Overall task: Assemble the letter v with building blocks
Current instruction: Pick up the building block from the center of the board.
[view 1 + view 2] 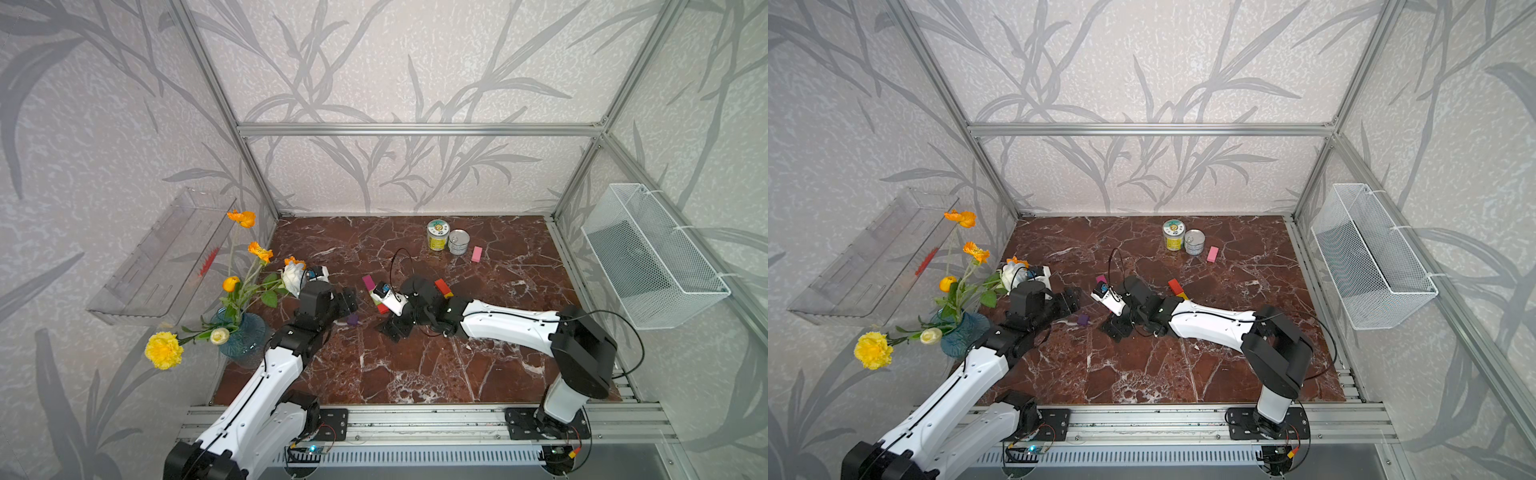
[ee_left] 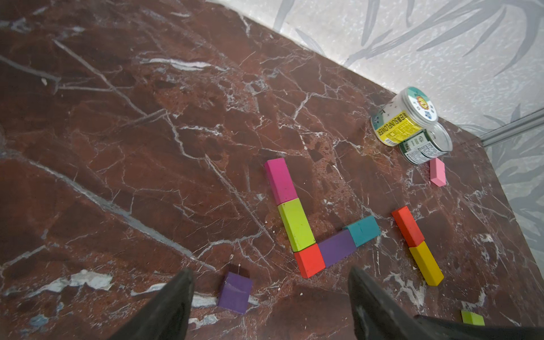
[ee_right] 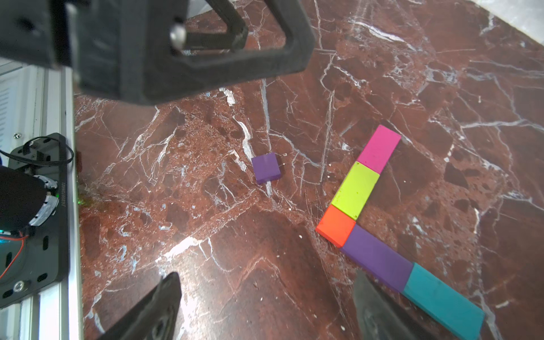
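I should move my right gripper to the cube next and then close it, because there is free marble [image 3: 305,180] around the loose purple cube [image 3: 266,167] and the cube's sides line up with my open fingers.
The letter v lies flat on the marble: a magenta block [image 2: 281,181] and a lime block [image 2: 295,223] run to a red corner cube [image 2: 309,260], then a purple block [image 2: 337,248] and a teal block [image 2: 363,231] branch off. My right gripper [image 3: 266,279] hangs open well above the table beside the purple block [image 3: 376,259], holding nothing; in both top views the right arm hides most of the v. My left gripper [image 2: 269,276] is open and empty, with a loose purple cube [image 2: 235,293] on the table between and ahead of its fingers.
A red brick [image 2: 407,226] and a yellow brick [image 2: 426,263] lie end to end right of the v. A pink block [image 1: 477,254] sits by two tin cans [image 1: 437,235]. A flower vase [image 1: 243,332] stands at the left edge, close to the left arm.
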Action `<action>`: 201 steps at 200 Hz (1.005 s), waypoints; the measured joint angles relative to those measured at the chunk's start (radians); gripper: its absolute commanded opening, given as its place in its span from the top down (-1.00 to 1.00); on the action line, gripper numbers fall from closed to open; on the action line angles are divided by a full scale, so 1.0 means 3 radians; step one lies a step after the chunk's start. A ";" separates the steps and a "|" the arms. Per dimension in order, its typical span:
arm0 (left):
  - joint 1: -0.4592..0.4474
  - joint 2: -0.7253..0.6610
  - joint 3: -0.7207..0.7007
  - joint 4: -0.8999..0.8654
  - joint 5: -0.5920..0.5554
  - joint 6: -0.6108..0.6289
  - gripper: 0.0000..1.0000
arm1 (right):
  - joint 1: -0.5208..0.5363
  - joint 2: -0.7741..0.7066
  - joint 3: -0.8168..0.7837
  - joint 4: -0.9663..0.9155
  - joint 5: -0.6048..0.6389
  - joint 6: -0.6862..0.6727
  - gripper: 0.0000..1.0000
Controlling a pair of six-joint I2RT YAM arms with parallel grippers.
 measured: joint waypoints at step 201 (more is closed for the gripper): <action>0.0501 0.0094 -0.0217 0.0305 0.0451 -0.0192 -0.65 | 0.0057 0.1392 0.1414 -0.0238 -0.0084 -0.0081 -0.79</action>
